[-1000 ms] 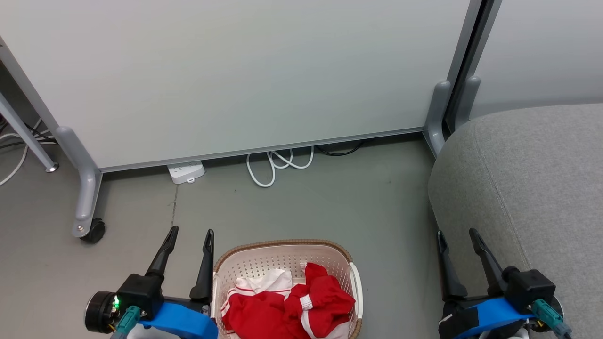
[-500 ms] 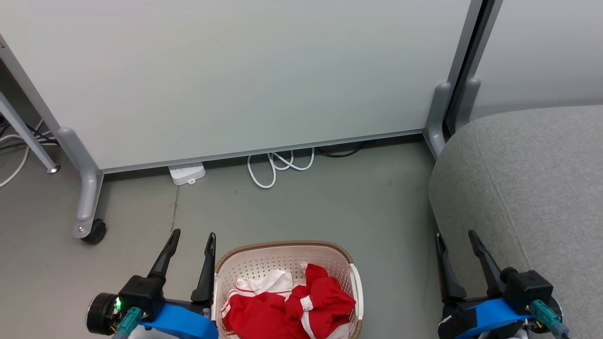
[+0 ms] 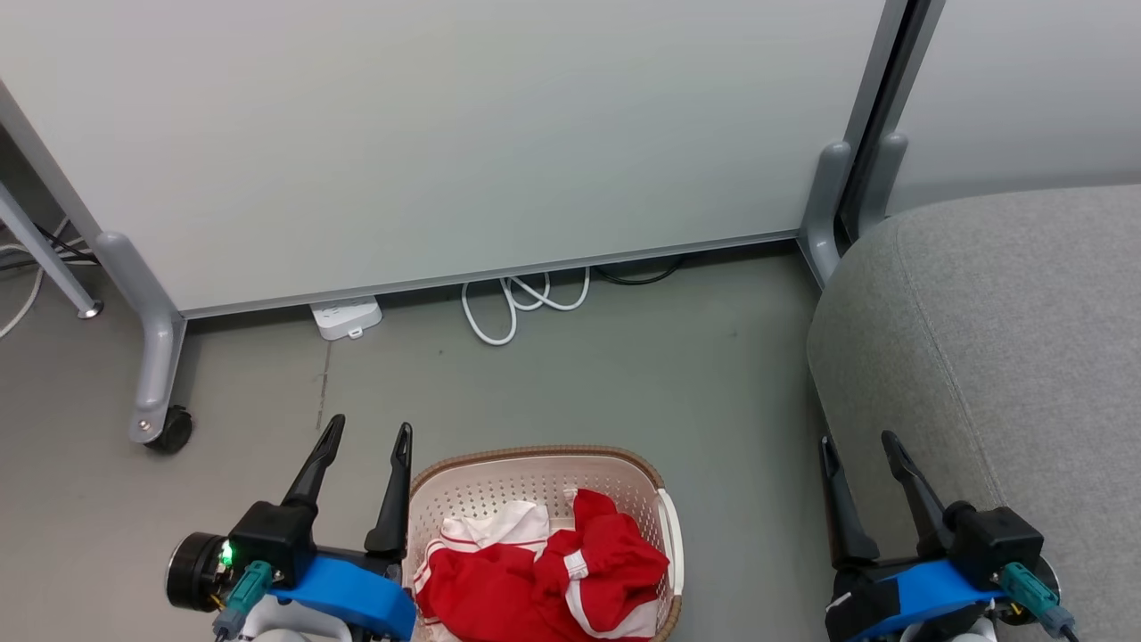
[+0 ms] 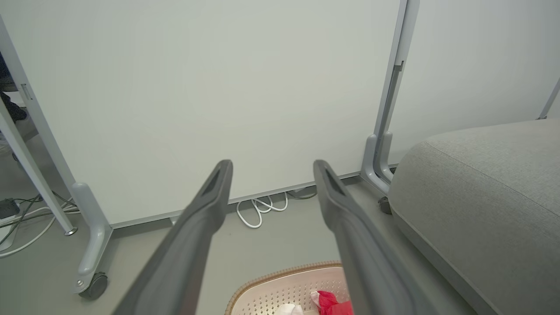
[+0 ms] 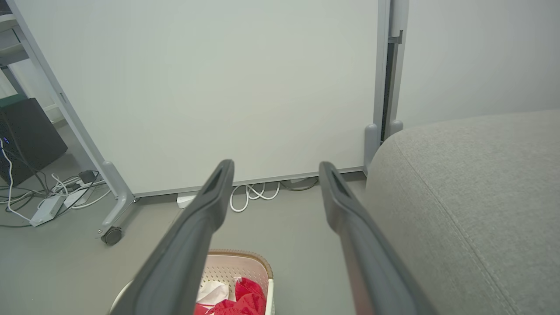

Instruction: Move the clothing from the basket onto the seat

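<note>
The red heap beside the white-trimmed red garment (image 3: 616, 558) will stay behind when I lift the garment, because a distinct edge (image 3: 537, 569) separates the two.
Red clothing (image 3: 544, 584) with white stripes lies bunched in the cream perforated basket (image 3: 481, 486) on the floor, at the bottom middle of the head view. The same basket (image 4: 280, 288) and clothing (image 4: 332, 304) peek in at the bottom of the left wrist view, and the basket (image 5: 240, 267) with the clothing (image 5: 245, 299) sits low in the right wrist view. My left gripper (image 3: 370, 432) is open just left of the basket's rim, holding nothing. The grey seat (image 3: 1007, 357) fills the right side, and my right gripper (image 3: 857, 442) is open and empty beside its front edge.
A white partition panel (image 3: 446, 134) on grey wheeled legs (image 3: 159, 392) stands behind the basket. A white power strip (image 3: 346, 316) and coiled white cable (image 3: 521, 299) lie at its foot. Bare grey floor (image 3: 624, 383) stretches between basket and panel.
The head view has shifted slightly, so the whole scene sits a little higher and further left. Both grippers remain open and keep their places beside the basket and the seat.
</note>
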Controlling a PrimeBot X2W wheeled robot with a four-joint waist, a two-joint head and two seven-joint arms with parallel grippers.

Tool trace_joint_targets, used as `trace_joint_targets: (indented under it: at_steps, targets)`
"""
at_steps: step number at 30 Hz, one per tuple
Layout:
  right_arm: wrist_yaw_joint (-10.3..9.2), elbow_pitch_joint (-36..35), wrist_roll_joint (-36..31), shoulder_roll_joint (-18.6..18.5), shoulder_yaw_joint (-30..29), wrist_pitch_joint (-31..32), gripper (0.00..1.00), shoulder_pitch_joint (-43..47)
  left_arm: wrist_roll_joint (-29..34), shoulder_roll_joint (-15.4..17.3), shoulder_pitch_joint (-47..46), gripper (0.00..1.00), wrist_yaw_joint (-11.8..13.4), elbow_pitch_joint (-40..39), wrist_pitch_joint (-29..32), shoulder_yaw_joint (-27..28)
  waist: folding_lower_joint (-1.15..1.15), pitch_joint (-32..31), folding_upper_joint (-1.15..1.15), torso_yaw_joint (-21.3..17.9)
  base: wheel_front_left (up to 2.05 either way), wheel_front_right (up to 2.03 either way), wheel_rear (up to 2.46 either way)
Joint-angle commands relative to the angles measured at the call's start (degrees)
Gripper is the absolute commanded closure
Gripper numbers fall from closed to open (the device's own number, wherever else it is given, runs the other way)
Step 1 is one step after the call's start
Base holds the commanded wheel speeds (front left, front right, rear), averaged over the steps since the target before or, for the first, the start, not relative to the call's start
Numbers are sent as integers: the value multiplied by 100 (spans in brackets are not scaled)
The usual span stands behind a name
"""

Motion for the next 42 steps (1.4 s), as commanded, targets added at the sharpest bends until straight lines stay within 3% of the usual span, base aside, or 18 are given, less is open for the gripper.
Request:
trace_joint_targets:
  at_steps: [1,16,27,42]
  targets:
    - [-2,-6,28,-27,6,-6,0,-102,33,23,-77,0,-25,38,-18,-11,0,60,0,-47,0,0,0]
    - [-2,-143,150,-25,95,-5,0,-632,244,280,-1340,0,-226,821,-18,-773,0,1082,0,-559,0,0,0]
    - [-2,-335,327,-22,258,-5,0,-1250,-138,811,-2379,0,-229,1580,-18,-2016,0,2106,0,-983,0,0,0]
    - [-2,-614,481,-21,423,-5,0,-1973,-625,1359,-3539,0,-224,2584,-18,-3751,0,3338,0,-1279,0,0,0]
